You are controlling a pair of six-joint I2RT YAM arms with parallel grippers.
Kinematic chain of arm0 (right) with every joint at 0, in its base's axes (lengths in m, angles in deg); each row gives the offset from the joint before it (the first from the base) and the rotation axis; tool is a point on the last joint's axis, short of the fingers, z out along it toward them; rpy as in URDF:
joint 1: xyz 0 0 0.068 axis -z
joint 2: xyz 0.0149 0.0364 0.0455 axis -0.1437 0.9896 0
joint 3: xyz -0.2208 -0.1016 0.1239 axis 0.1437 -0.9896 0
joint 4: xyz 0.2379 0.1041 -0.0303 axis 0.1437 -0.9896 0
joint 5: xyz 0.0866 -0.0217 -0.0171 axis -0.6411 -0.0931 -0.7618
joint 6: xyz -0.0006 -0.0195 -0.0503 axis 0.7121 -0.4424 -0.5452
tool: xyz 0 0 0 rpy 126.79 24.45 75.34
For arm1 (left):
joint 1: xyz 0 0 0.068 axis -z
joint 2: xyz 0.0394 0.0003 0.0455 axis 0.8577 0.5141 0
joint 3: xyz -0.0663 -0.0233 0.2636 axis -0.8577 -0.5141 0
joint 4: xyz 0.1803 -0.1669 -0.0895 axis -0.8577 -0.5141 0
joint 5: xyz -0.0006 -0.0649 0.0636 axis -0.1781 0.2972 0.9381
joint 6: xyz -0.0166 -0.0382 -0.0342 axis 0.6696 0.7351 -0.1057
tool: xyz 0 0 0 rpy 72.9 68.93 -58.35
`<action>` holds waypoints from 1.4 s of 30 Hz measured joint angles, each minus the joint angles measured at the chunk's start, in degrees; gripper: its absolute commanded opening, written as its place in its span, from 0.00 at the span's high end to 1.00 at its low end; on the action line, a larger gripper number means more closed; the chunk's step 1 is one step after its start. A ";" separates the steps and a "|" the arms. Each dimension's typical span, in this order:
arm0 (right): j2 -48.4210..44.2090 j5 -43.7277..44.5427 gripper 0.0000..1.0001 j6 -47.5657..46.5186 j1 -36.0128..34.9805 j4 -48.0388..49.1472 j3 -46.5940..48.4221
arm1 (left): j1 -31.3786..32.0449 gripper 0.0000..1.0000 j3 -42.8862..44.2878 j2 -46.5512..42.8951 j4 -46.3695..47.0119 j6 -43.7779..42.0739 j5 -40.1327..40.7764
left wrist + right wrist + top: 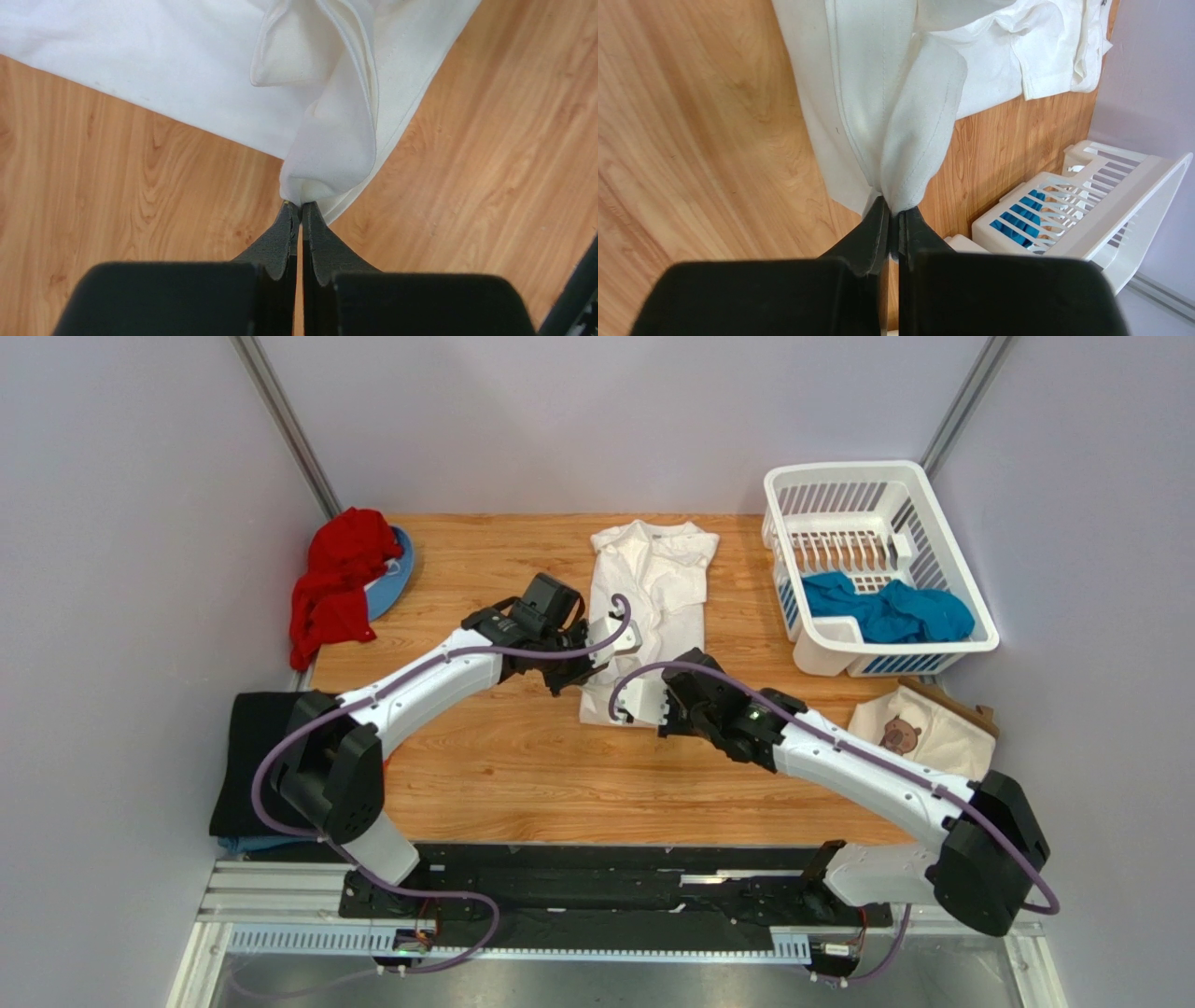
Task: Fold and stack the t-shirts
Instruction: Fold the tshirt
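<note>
The raised fold is hanging in line with the white t-shirt's long edge (210, 129), so my left gripper should go on moving toward the t-shirt's far end (655, 543) and let go along that edge.
A white t-shirt (652, 588) lies lengthwise on the wooden table (477, 756), folded narrow, with no print showing. My left gripper (606, 637) is shut on a raised fold at its left edge, and the left wrist view shows the cloth (330, 140) pinched at the tips (300, 204). My right gripper (648, 697) is shut on the near hem, where the cloth (913, 119) rises from the tips (894, 210). A teal t-shirt (884, 609) lies crumpled in the white basket (968, 623). A red t-shirt (337, 588) is bunched at the back left.
The basket stands at the back right and shows in the right wrist view (1116, 203). A cream bag with a bear picture (926, 735) lies at the right edge. A black cloth (253, 756) lies folded flat on a stack at the front left. A blue disc (393, 574) lies under the red shirt.
</note>
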 measured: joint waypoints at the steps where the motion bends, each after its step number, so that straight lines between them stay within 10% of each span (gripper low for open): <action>1: 1.18 -0.42 1.00 -0.68 1.05 0.22 0.74 | -0.46 1.00 1.20 1.49 0.22 -0.33 0.04; 16: 20.13 -4.31 0.98 -7.37 12.39 3.82 15.93 | -6.40 1.00 18.27 21.44 1.55 -3.96 1.14; 25: 28.94 -4.00 0.78 -8.24 14.05 7.15 17.57 | -7.48 1.00 24.65 28.46 1.84 -4.46 2.21; 30: 30.45 -3.28 0.59 -8.46 14.05 7.72 17.57 | -7.48 0.75 26.82 30.58 2.05 -4.59 2.78; 42: 30.45 -1.40 0.51 -8.57 14.05 9.84 17.59 | -7.69 0.65 28.89 31.67 6.19 -4.37 8.94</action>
